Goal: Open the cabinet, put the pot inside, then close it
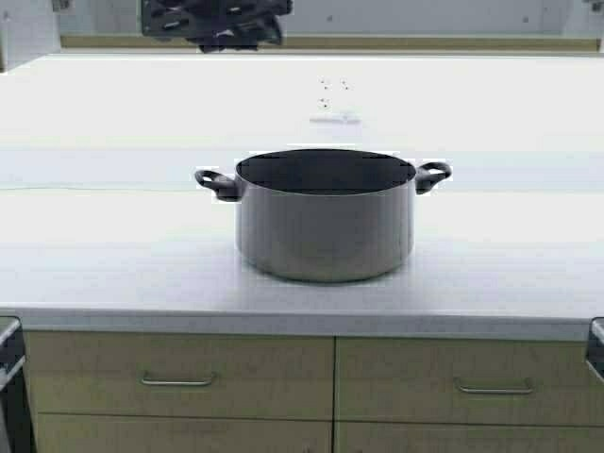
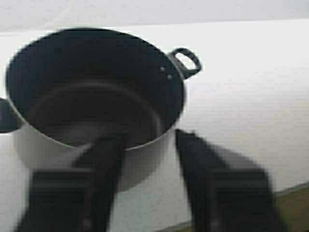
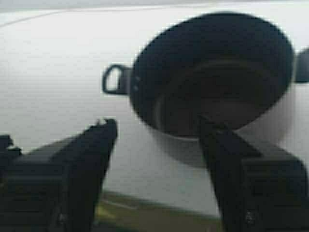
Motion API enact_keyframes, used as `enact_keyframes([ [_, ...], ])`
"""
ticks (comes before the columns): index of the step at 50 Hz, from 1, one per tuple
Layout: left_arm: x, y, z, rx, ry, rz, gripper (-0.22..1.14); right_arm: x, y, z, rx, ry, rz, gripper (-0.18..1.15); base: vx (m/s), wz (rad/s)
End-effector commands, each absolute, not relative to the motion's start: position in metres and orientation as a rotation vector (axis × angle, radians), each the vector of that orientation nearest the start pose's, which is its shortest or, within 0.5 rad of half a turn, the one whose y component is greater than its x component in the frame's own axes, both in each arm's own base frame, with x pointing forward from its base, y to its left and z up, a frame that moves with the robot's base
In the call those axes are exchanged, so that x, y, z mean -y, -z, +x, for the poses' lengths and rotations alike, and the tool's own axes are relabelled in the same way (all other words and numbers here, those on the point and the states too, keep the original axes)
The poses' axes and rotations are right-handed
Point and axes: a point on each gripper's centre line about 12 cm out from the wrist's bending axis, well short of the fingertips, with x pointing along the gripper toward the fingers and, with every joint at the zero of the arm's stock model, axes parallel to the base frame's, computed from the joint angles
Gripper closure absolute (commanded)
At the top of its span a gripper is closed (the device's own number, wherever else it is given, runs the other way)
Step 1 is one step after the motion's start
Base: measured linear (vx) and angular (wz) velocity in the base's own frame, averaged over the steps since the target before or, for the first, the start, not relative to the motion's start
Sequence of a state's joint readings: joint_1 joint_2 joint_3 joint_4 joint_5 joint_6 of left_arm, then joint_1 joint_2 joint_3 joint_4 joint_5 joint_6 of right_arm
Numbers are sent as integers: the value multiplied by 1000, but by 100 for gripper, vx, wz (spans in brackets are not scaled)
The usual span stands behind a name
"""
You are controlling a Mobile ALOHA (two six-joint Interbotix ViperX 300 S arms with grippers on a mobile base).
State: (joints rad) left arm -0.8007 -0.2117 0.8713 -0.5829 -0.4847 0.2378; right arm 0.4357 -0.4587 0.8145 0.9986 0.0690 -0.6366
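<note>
I expect the cord's hidden end to appear, curving up to the wall outlet, when I lift the pot [image 1: 326,231], since a thin cord [image 1: 104,190] runs behind the pot.
The grey metal pot [image 1: 326,226] stands upright near the front edge of the white counter [image 1: 113,255], with a dark inside and two dark loop handles. It is empty. The left wrist view shows the pot [image 2: 96,96] just beyond my left gripper [image 2: 149,136], which is open and empty. The right wrist view shows the pot [image 3: 212,72] beyond my right gripper [image 3: 157,123], also open and empty. Both grippers hang higher than the counter top, apart from the pot. Dark arm parts show at the top edge of the high view, left of centre. The wall cabinet is partly in view.
Below the counter are light-wood drawers with horizontal metal handles [image 1: 177,381] [image 1: 494,387]. Part of my own arm hangs in view at the top left of the high view. A pale outlet [image 1: 335,118] is on the wall behind the pot.
</note>
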Motion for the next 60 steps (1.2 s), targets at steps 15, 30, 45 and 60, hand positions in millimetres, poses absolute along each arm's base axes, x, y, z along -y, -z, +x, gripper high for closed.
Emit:
enact_keyframes([
  [15,225,-128,243,-219,416,-455,-10,-136,-158,240,-462,-15,420,-6,0,0],
  [30,202,-49,249,-54,380,-869,-10,-139,-75,240,-389,-28,684,-6,1,1],
  [45,199,-4,255,-127,340,-1009,-10,-128,-32,242,-93,-83,866,-6,11,-3],
  [60,196,-3,253,-135,335,-1000,-10,-118,5,231,-136,-60,986,-6,22,-7],
])
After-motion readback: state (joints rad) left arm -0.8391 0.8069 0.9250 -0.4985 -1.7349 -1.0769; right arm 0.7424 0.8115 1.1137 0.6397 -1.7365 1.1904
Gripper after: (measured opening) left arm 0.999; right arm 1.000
